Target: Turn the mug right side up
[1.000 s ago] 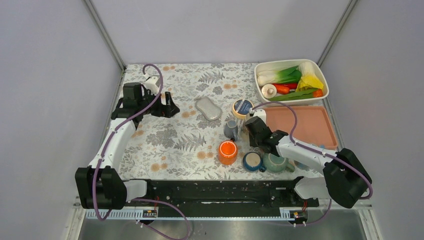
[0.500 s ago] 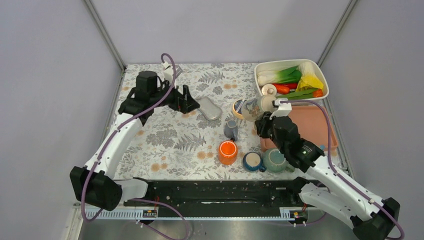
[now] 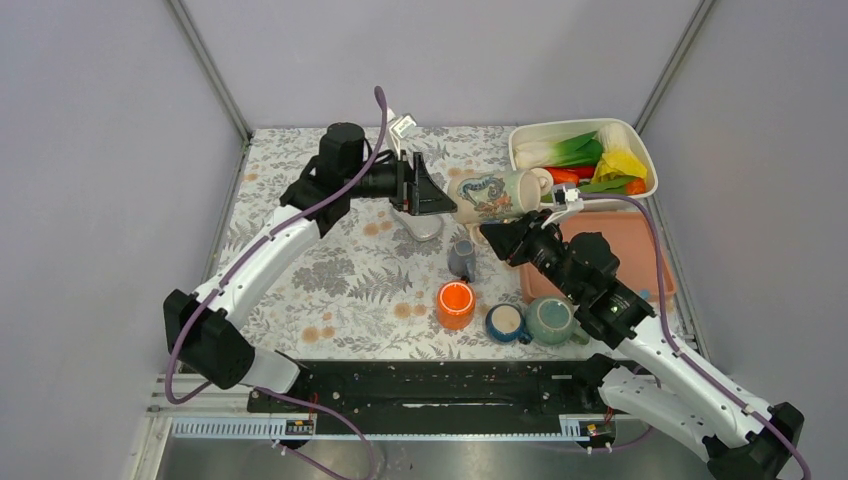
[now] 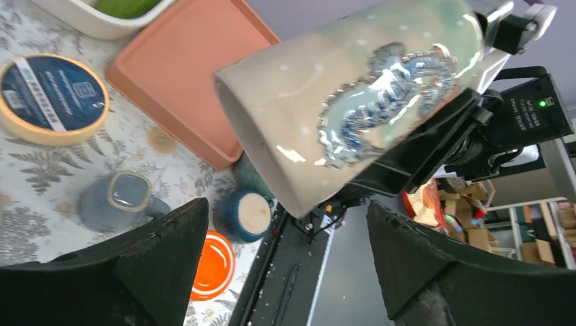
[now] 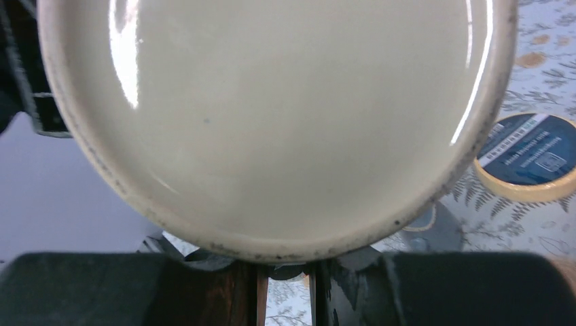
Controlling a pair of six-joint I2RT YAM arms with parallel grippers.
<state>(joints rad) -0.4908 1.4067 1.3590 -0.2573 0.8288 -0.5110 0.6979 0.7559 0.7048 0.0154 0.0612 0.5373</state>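
My right gripper is holding the cream mug [image 5: 278, 129] by its handle. Next, my left gripper takes the mug and turns it before my right gripper takes the mug's rim [image 4: 257, 145].
The cream mug [image 3: 495, 194] with a blue dragon pattern hangs sideways in the air above the table's middle right. My right gripper [image 3: 512, 236] is shut on it from below. In the right wrist view its flat cream base [image 5: 272, 115] fills the frame, and the right gripper [image 5: 286, 275] shows only a narrow gap under it. My left gripper [image 3: 425, 190] is open and empty, just left of the mug's left end. In the left wrist view the mug [image 4: 353, 102] lies tilted beyond the left gripper [image 4: 289, 227], not touching either finger.
On the table below are an orange cup [image 3: 455, 303], a grey-blue mug [image 3: 462, 258], a dark blue cup [image 3: 505, 322] and a teal mug [image 3: 550, 320]. A silver pouch [image 3: 422, 226], a round tin [image 4: 51, 98], a salmon tray [image 3: 625, 250] and a white vegetable bin [image 3: 585, 160] lie farther back.
My right arm has lifted the mug off the table and tipped it sideways. My left arm has swung right, up to the mug's left end.
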